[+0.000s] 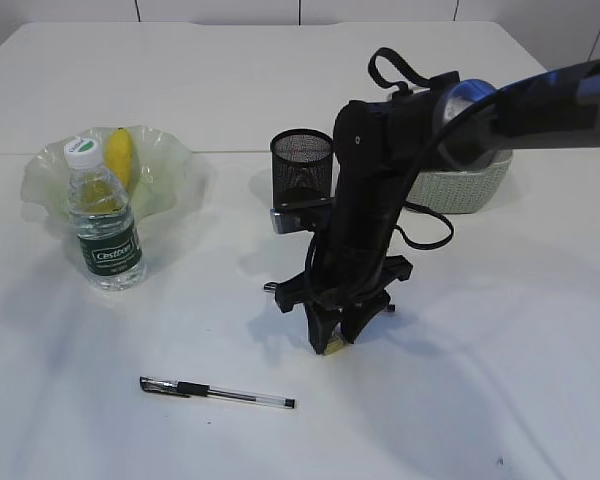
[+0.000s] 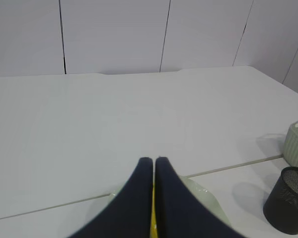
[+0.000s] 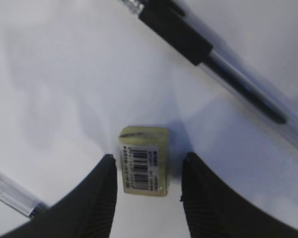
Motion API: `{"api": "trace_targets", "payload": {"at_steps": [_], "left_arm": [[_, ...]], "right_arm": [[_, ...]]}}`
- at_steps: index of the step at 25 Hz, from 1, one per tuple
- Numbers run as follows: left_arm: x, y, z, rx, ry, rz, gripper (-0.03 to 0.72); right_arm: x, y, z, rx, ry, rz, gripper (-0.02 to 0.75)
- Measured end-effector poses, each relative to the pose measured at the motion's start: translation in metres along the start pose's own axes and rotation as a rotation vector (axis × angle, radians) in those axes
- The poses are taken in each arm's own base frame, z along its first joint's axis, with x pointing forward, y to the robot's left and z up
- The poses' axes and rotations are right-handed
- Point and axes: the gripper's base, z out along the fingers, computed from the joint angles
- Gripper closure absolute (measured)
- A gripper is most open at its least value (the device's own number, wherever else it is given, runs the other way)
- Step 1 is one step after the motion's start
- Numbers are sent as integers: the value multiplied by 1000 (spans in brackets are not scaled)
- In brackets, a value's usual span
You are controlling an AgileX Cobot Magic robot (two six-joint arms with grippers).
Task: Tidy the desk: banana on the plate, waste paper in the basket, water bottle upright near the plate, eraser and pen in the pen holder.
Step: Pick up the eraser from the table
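My gripper will find the black mesh pen holder [image 1: 301, 172] empty when it brings the eraser over, since the pen holder's rim [image 1: 301, 138] stands clear and both pens lie outside.
The cream-yellow eraser [image 3: 143, 161] with its barcode sleeve lies on the white desk [image 1: 500, 380]. My right gripper [image 3: 149, 157] is open, one finger on each side of it with a gap at both. In the exterior view the right gripper [image 1: 332, 340] points straight down at the eraser [image 1: 334, 347]. A pen [image 1: 218, 391] lies to the front left of it. The banana [image 1: 121, 155] rests in the green plate [image 1: 170, 160], and the water bottle [image 1: 104, 220] stands upright beside it. My left gripper [image 2: 154, 159] is shut and empty in front of the plate [image 2: 203, 193], out of the exterior view. No waste paper shows.
The black mesh pen holder [image 1: 302, 165] stands behind the right arm, and the green basket [image 1: 470, 185] sits to its right, partly hidden by the arm. The right wrist view shows the pen [image 3: 208, 54] near the eraser and a second clear barrel end [image 3: 12, 196] at lower left.
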Motion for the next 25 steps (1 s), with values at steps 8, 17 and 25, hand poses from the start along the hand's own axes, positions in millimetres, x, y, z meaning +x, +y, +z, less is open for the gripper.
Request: {"api": "trace_targets", "payload": {"at_steps": [8, 17, 25], "left_arm": [[1, 0, 0, 1, 10, 10, 713], [2, 0, 0, -4, 17, 17, 713], [2, 1, -1, -7, 18, 18, 713]], "right_arm": [[2, 2, 7, -35, 50, 15, 417], [1, 1, 7, -21, 35, 9, 417], [-2, -1, 7, -7, 9, 3, 419]]}}
